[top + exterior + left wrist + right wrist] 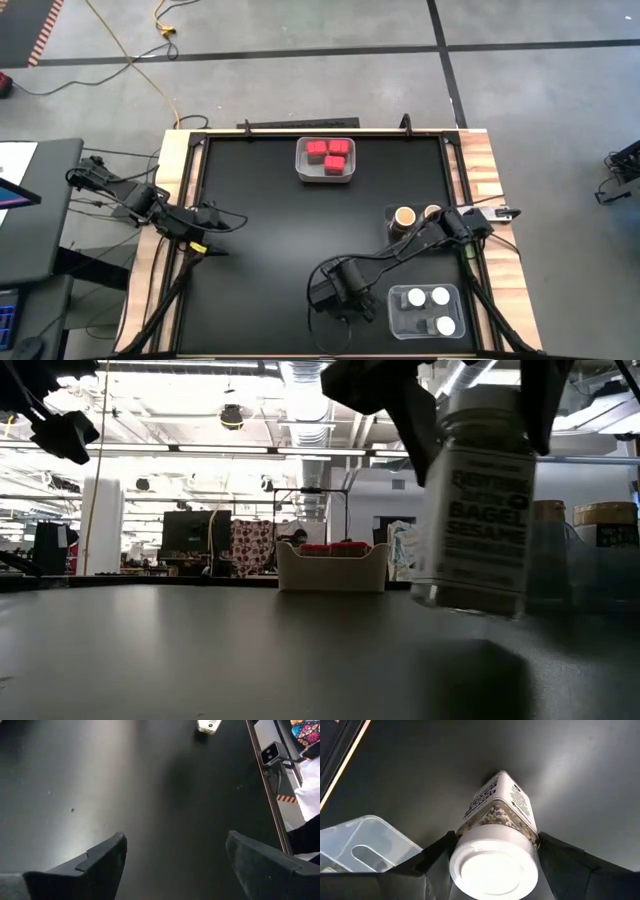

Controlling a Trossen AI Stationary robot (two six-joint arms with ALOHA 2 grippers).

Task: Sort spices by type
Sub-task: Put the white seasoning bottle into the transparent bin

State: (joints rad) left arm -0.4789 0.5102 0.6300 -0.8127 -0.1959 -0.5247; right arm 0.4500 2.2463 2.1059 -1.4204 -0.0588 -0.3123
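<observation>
The white-lidded jar is hanging at a tilt with its corners [535,833] against my right gripper's fingers. I should set it upright first and then grip its flat sides [482,800] squarely.
My right gripper [495,856] hangs over the near middle of the table [335,290], shut on a white-lidded spice jar [497,815] that carries a printed label [478,500]. In the high view the gripper hides this jar. A clear bin [400,325] near the right corner holds several white-lidded jars [438,296]. Three red boxes [326,152] lie in a white bin [303,170] at the far middle. Two brown jars with tan lids [404,217] stand in a second clear bin by the right edge. My left gripper [175,860] is open above bare table on the left [215,225]. My right gripper pinches the jar between its two fingers [437,857] at the neck, just under the white lid [494,867]. The fingers come from above, pointing down. The jar hangs below them, lifted clear of the table [300,660] and slightly tilted.
The clear bin [360,845] sits just beside the held jar, toward the table's right. The brown jars [605,520] show inside their own bin in the low view. A wide stretch of black tabletop [270,230] lies between both arms. Wooden rails [480,170] edge the table.
</observation>
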